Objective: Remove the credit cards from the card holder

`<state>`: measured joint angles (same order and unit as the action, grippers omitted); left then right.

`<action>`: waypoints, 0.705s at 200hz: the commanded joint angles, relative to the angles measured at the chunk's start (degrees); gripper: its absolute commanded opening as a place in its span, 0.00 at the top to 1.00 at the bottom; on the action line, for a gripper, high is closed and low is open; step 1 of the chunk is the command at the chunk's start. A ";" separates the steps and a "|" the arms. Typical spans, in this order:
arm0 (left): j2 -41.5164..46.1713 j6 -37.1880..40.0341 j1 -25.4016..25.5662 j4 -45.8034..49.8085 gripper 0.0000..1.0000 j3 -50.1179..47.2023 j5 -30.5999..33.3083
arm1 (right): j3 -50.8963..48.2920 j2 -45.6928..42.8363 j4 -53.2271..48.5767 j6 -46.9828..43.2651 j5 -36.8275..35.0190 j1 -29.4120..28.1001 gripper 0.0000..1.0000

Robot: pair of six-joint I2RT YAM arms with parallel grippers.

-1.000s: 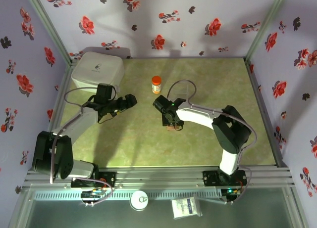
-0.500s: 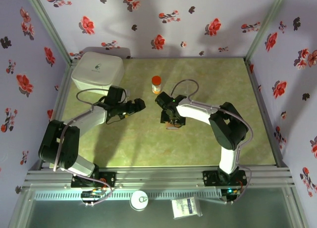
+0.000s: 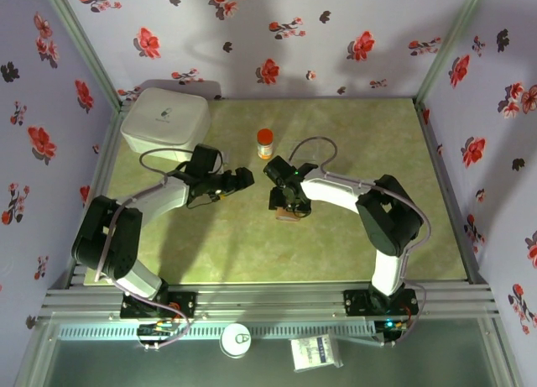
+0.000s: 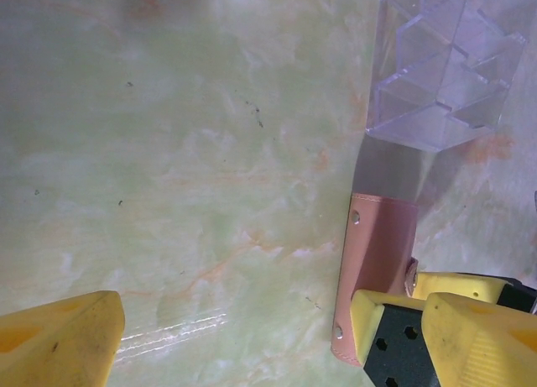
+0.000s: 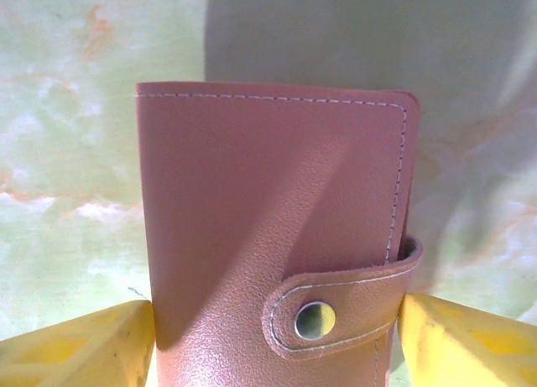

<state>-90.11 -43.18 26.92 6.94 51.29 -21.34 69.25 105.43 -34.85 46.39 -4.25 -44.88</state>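
Observation:
My right gripper is spread across the card holder with the strap clasped [image 5: 315, 320]. My left gripper should hold the card holder [image 4: 373, 253] steady while my right gripper goes to the strap.
The reddish-brown card holder [image 5: 268, 194] lies flat on the green table, folded closed, its strap fastened by a metal clasp [image 5: 315, 320]. My right gripper [image 5: 277, 341] straddles it, one yellow finger against each long edge, shut on it. From above, the right gripper [image 3: 285, 201] sits over the card holder [image 3: 289, 215] at mid-table. My left gripper [image 3: 243, 180] hovers just left of it, open wide. In the left wrist view the card holder [image 4: 377, 244] stands beside the left gripper's [image 4: 243, 337] right finger. The credit cards are hidden.
A clear plastic box [image 4: 445, 68] stands just beyond the card holder. An orange-capped bottle [image 3: 265, 142] is behind the grippers. A white box [image 3: 165, 122] fills the back left corner. Floral walls close in three sides.
My left gripper has travelled right, towards the card holder. The right gripper's jaws have closed around the card holder and the arm has shifted slightly.

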 commanded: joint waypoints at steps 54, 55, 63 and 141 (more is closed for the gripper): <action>-0.66 -0.82 1.12 -0.35 0.09 1.80 -0.59 | -2.45 -2.27 -0.12 -6.84 6.02 -0.68 0.34; -0.67 -0.84 1.12 -0.35 0.09 1.80 -0.61 | -2.49 -2.30 -0.12 -6.93 6.06 -0.71 0.34; -0.73 -0.98 1.36 -0.35 0.09 1.88 -0.62 | -2.88 -2.98 -0.27 -7.22 6.36 -0.81 0.33; -3.46 -6.20 5.55 -4.27 0.22 3.25 -3.00 | -2.17 -9.04 -3.89 -5.97 1.65 -0.57 0.26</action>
<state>-91.64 -46.15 30.85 5.76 53.19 -22.24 66.57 99.00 -35.97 40.47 -0.14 -45.32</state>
